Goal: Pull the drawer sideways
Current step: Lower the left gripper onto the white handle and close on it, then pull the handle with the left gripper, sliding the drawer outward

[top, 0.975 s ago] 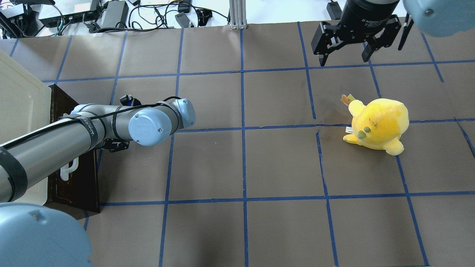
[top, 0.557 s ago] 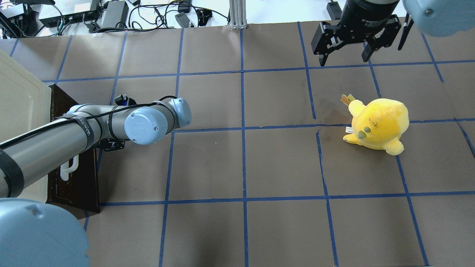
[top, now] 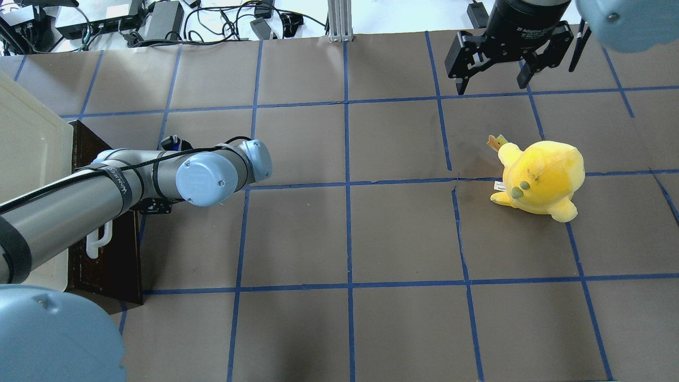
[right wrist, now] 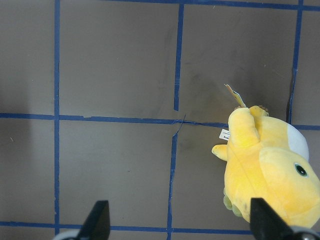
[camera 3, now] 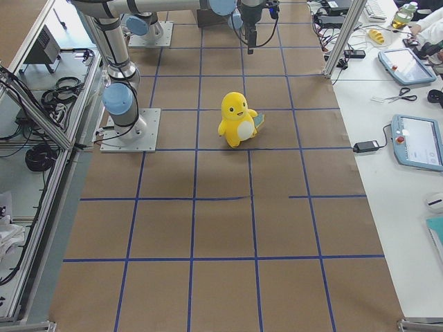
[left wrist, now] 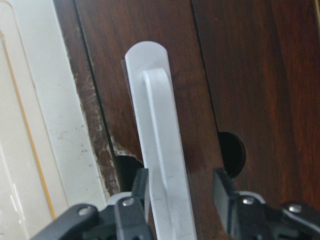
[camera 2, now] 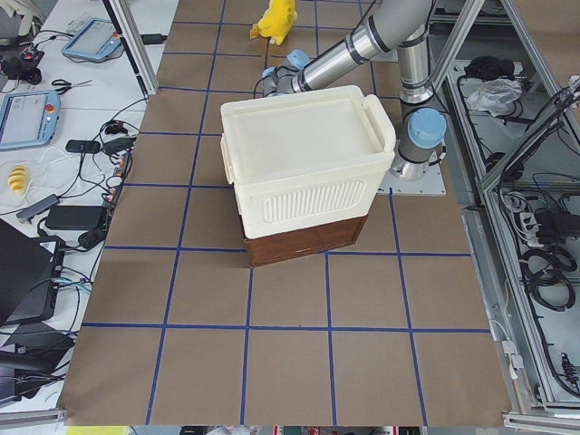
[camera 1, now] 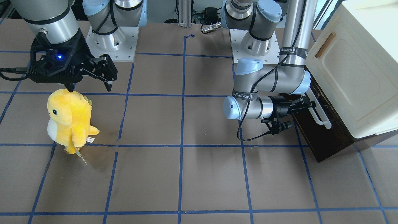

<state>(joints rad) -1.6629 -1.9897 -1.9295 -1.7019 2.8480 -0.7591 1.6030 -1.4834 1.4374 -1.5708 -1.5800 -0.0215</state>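
Note:
My gripper will pull the drawer's handle and the drawer alone will slide straight out, because straight seams (left wrist: 205, 70) run along both edges of the drawer front (left wrist: 107, 55).
The dark brown drawer (camera 1: 325, 140) sits under a cream-white box (camera 1: 351, 71) at the table's left end; it also shows in the overhead view (top: 114, 260). Its long white bar handle (camera 1: 320, 115) runs along the front. My left gripper (camera 1: 306, 104) reaches sideways at the handle. In the left wrist view the left gripper (left wrist: 182, 189) is open, and its fingers (left wrist: 141, 186) straddle the white handle (left wrist: 160, 150). One finger is against the handle and the other stands a little off it. My right gripper (top: 493, 85) is open and empty above the table's far right.
A yellow plush toy (top: 541, 178) stands on the right half of the table, just in front of the right gripper; it also shows in the right wrist view (right wrist: 270, 170). The box has a panel door with a small wooden handle (camera 1: 325, 45). Cables lie beyond the far edge (top: 223, 21).
My left arm has moved left toward the drawer front in the overhead view. The right arm and the plush toy have not moved.

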